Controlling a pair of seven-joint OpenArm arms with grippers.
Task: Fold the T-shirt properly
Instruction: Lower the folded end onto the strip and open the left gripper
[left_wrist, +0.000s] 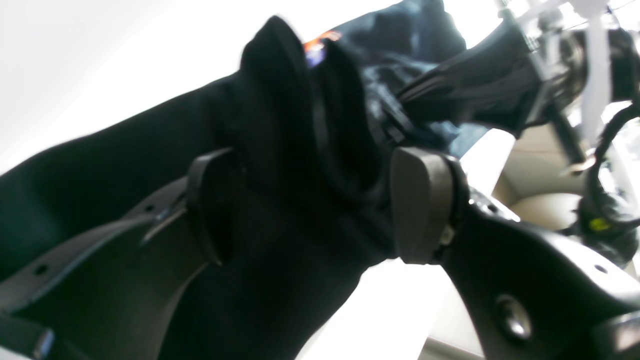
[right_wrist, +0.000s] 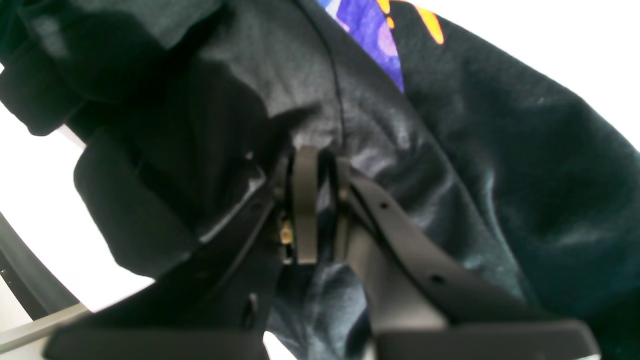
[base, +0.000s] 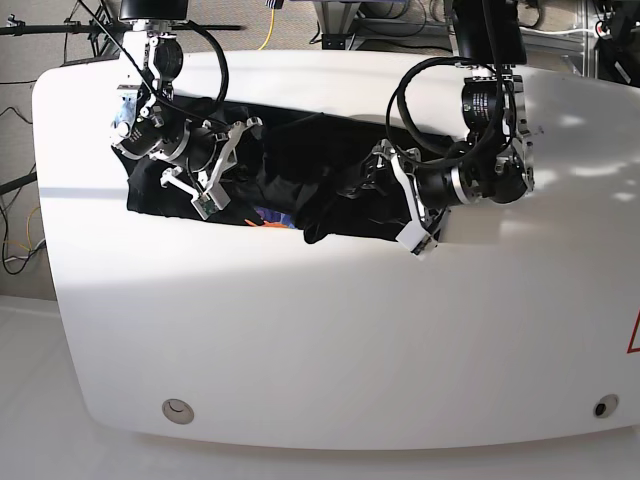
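Note:
My left gripper is open over the T-shirt, beside the raised middle fold and well inside the T-shirt's left end, so it should close next and smooth the cloth out toward that end.
The black T-shirt lies bunched across the far half of the white table, with a bit of its orange and blue print showing at the near edge. My left gripper stands open, its two pads wide apart beside a raised fold of the T-shirt. In the base view the left gripper is over the shirt's right part, well inside the right end. My right gripper is shut on the T-shirt, pinching a thin fold just below the purple and orange print. In the base view the right gripper is over the shirt's left part.
The table's rounded front edge runs along the bottom of the base view. Cables trail on the floor at the left. Frames and stands are behind the table's far edge.

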